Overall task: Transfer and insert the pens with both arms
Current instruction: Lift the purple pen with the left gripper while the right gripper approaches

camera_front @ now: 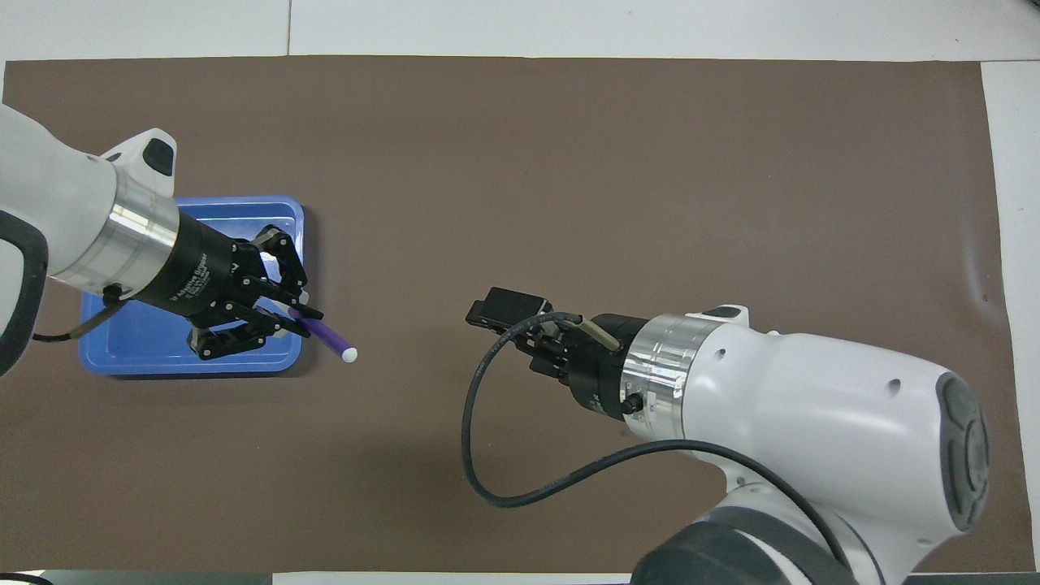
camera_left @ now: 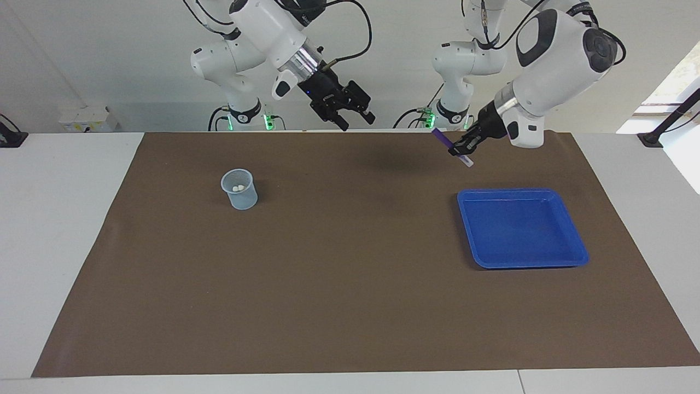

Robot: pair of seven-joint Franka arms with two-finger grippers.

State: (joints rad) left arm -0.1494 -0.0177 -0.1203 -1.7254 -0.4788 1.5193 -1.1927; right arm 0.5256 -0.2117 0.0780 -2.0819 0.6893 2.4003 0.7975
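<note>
The purple pen's loose end sticks out from my left gripper toward my open right gripper. My right gripper should go on moving in until its fingers straddle that loose end.
My left gripper is shut on the purple pen and holds it tilted, high in the air. Its whitish cap end points toward the blue tray. In the overhead view the left gripper hangs over the blue tray's edge and the mat beside it. My right gripper is raised over the robots' edge of the mat, open and holding nothing. Its black fingers point toward the pen. A translucent cup stands toward the right arm's end, and two whitish pen ends show inside it.
The blue tray lies bare toward the left arm's end of the table. A brown mat covers most of the white table. In the overhead view the right arm hides the cup.
</note>
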